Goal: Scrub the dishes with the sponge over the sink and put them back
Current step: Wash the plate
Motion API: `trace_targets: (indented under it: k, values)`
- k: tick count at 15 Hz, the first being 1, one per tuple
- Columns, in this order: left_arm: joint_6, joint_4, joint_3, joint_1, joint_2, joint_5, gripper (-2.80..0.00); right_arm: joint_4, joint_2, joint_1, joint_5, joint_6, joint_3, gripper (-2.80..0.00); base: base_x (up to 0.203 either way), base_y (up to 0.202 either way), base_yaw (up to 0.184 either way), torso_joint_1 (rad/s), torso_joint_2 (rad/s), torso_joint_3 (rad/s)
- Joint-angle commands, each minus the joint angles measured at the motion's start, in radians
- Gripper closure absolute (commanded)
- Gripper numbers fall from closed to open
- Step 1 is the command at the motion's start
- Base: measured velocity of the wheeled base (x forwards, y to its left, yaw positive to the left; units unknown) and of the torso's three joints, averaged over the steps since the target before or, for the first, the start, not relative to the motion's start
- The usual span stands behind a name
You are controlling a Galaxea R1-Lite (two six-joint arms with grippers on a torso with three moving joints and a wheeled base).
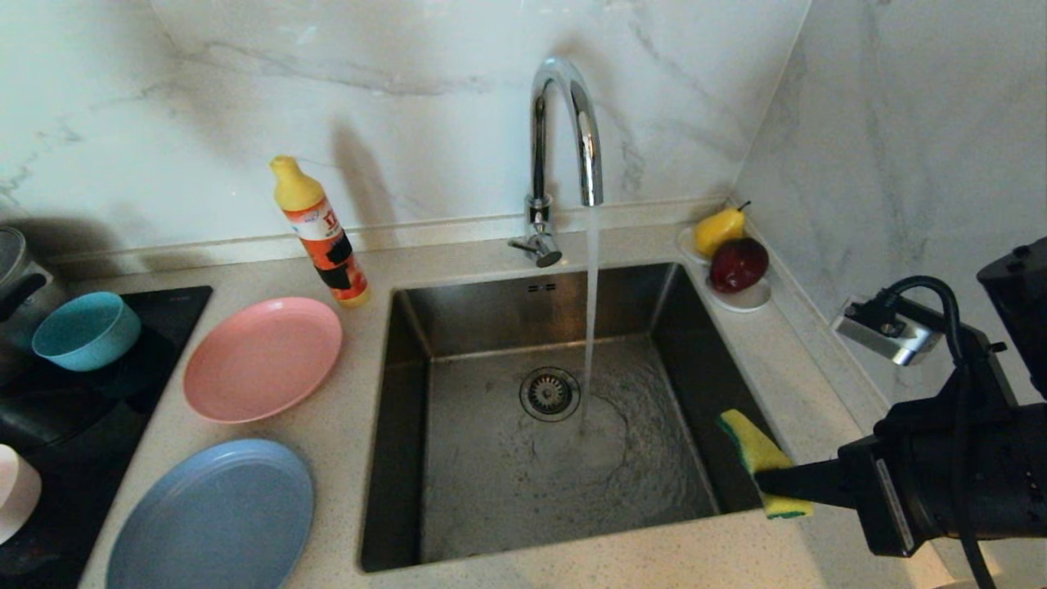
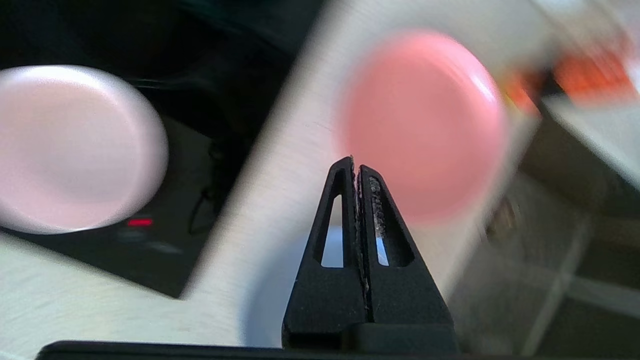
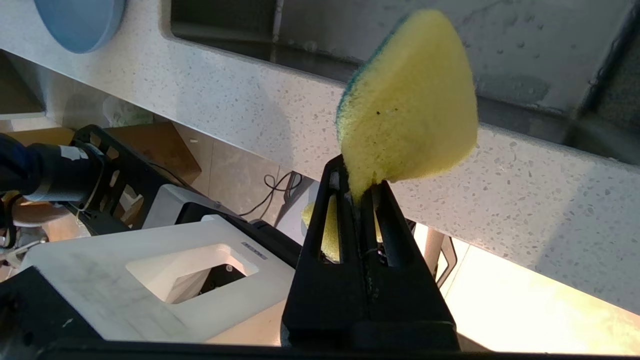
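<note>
My left gripper should stay on its way, because the salmon-pink plate's hob-side rim [image 1: 188, 378] is free in front of its fingers. I should keep moving toward it [image 1: 190, 371] until the open fingers are on both sides of it.
My right gripper [image 1: 777, 483] is shut on the yellow-and-green sponge [image 1: 757, 454] at the right rim of the sink [image 1: 507, 499]; the wrist view shows the sponge [image 3: 410, 100] pinched across its middle by the gripper [image 3: 357, 182]. Left of the sink lie the salmon-pink plate [image 1: 262, 358] and the grey-blue plate [image 1: 213, 515]. The teal bowl [image 1: 86, 329] and pale pink bowl [image 1: 15, 491] stand on the black hob. My left gripper [image 2: 356, 162] is out of the head view; it is shut on nothing, above the counter, with the pink plate [image 2: 425, 125] ahead and the pale pink bowl [image 2: 75, 145] beside.
Water runs from the chrome tap [image 1: 564, 123] into the basin near the drain [image 1: 550, 393]. A detergent bottle [image 1: 321, 233] stands behind the pink plate. A white saucer [image 1: 740, 301] with a pear and an apple sits at the sink's far right corner. A steel pot [image 1: 16, 278] is far left.
</note>
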Motion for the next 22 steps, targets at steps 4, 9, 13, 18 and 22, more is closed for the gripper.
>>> trace_targets:
  k: [4,9,13,18,22]
  values:
    - [0.036,0.102,-0.042,-0.335,0.069,0.108,0.0,0.002,0.006,0.001,0.001,0.002,0.002,0.0,0.0,0.0,0.0,0.0,0.0,0.0]
    - [0.028,0.036,-0.053,-0.428,0.228,0.238,0.0,0.002,0.019,0.001,-0.001,0.003,0.001,0.0,0.0,0.0,0.0,0.0,0.0,0.0]
    - [0.019,0.026,-0.057,-0.415,0.324,0.289,-2.8,0.002,0.036,0.001,0.001,0.005,0.001,0.0,0.0,0.0,0.0,0.0,0.0,0.0]
    - [-0.105,-0.018,-0.116,-0.41,0.431,0.31,-2.8,0.002,0.046,0.001,0.001,0.007,0.005,0.0,0.0,0.0,0.0,0.0,0.0,0.0]
    - [-0.108,-0.02,-0.128,-0.396,0.467,0.347,-2.8,0.002,0.046,-0.012,0.001,0.005,0.016,0.0,0.0,0.0,0.0,0.0,0.0,0.0]
